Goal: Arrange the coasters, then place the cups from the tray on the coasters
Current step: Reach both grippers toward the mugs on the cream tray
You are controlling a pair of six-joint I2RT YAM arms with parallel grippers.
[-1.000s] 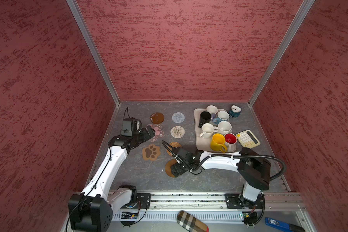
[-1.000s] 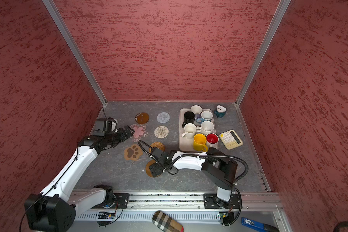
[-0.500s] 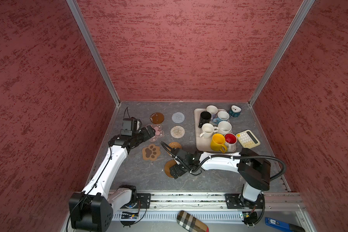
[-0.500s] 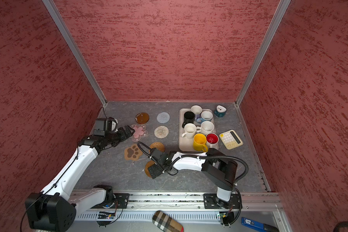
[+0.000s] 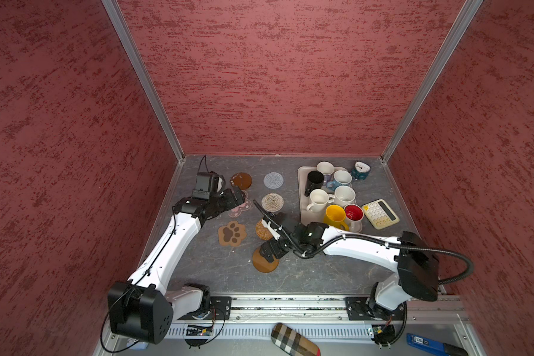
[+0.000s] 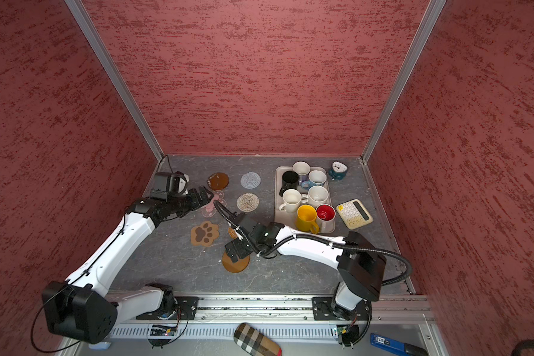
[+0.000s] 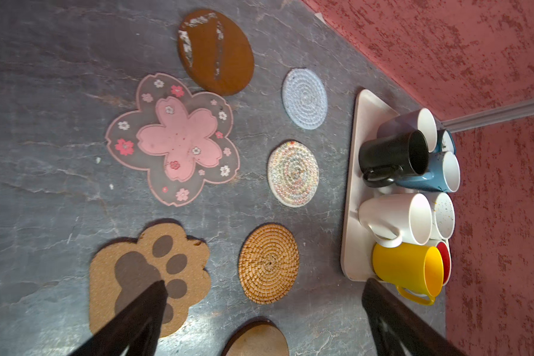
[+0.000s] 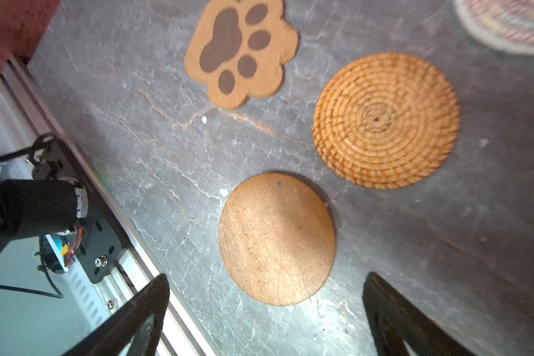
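The white cup [image 5: 318,200] beside the yellow cup has its handle turned toward the coasters, so the robot's left gripper keeps moving there until its fingers are on both sides of that handle [image 5: 310,207].
Seven coasters lie on the grey table left of the tray [image 5: 302,212]: two brown wooden discs [image 5: 241,180] [image 8: 276,239], grey woven [image 5: 273,180], beige woven [image 5: 272,202], rattan [image 8: 385,120], paw [image 5: 232,233] and pink flower [image 7: 173,138]. Several cups stand on the tray, among them black [image 5: 315,179], yellow [image 5: 335,217] and red-inside [image 5: 353,213]. My right gripper [image 8: 267,277] hovers open just above the near wooden disc [image 5: 265,263], holding nothing. The left gripper [image 5: 239,197] hangs open over the flower coaster, empty.
A teal alarm clock [image 5: 360,170] stands behind the tray and a cream calculator [image 5: 380,213] lies to its right. Red walls close in the table on three sides. The rail [image 5: 290,303] runs along the front edge.
The right gripper's jaws finished widening and it lifted slightly off the near wooden disc, which stays flat on the table. The left arm has moved slightly back and to the right.
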